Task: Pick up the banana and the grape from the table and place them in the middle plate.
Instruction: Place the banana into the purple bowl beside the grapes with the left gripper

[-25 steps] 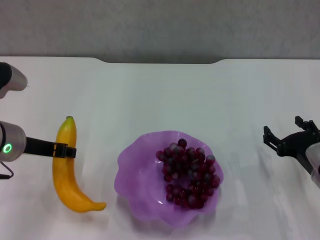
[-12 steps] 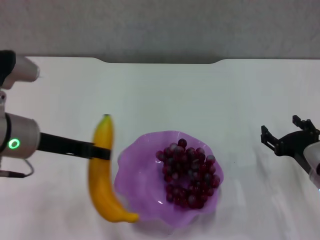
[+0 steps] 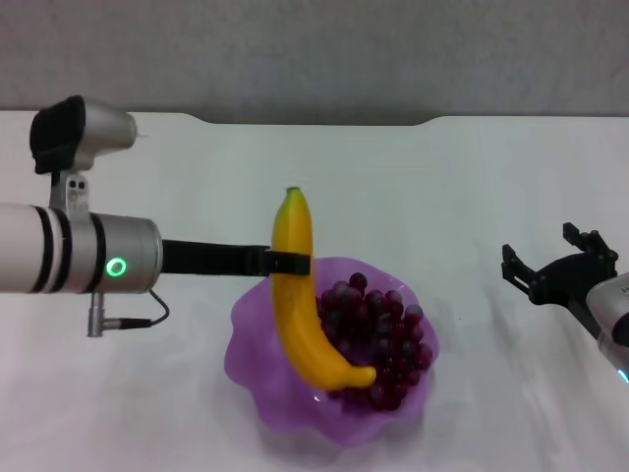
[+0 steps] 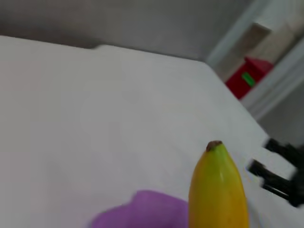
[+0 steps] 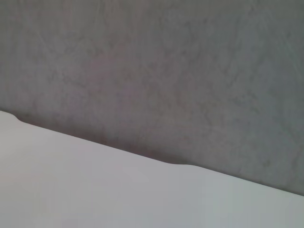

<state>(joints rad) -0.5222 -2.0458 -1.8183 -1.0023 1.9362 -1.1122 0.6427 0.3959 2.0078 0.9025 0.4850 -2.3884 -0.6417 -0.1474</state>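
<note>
The banana is hanging lengthwise above the open side of the lilac plate beside the grapes, so the robot's left gripper should go on moving down until the banana lies there.
My left gripper is shut on the yellow banana, holding it over the lilac middle plate with its lower end above the grape bunch lying in the plate. The left wrist view shows the banana's green-tipped end and a bit of the plate. My right gripper hovers open over the white table at the right, away from the plate.
The table's far edge has a shallow notch against a grey wall. A red object stands beyond the table in the left wrist view. The right wrist view shows only table and wall.
My left arm has carried the banana rightward from the table's left side to above the plate. The right gripper shifted slightly left.
</note>
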